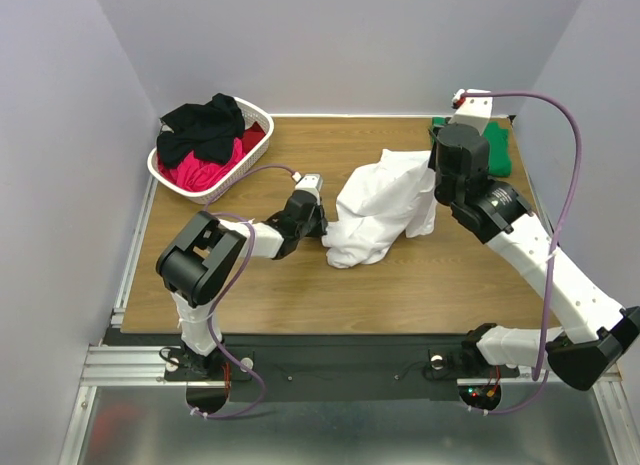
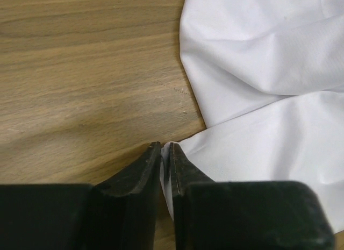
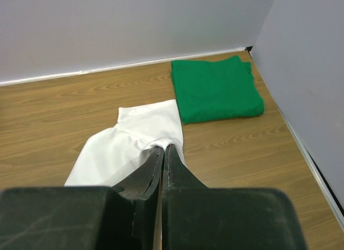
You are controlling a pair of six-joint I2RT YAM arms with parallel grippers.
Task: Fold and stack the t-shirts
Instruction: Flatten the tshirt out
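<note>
The white t-shirt lies crumpled (image 1: 376, 210) from my left gripper to my right gripper. Both grippers should lift it, pull it tight and swing it flat before folding it.
A large white t-shirt (image 1: 385, 207) lies crumpled in the middle of the table. My left gripper (image 1: 322, 225) sits low at its left edge, and in the left wrist view its jaws are shut on a corner of the white t-shirt (image 2: 258, 72). My right gripper (image 1: 436, 190) holds the shirt's right side high above the table, shut on a bunched fold of the white t-shirt (image 3: 129, 140). A folded green t-shirt (image 3: 215, 88) lies flat at the back right corner. Black t-shirt (image 1: 205, 125) and red/pink t-shirt (image 1: 205, 170) are heaped in the basket.
The white lattice basket (image 1: 255, 113) stands at the back left of the wooden table (image 1: 300, 285). Grey walls enclose the back and both sides. The right arm's purple cable (image 1: 570, 175) loops over the table's right side.
</note>
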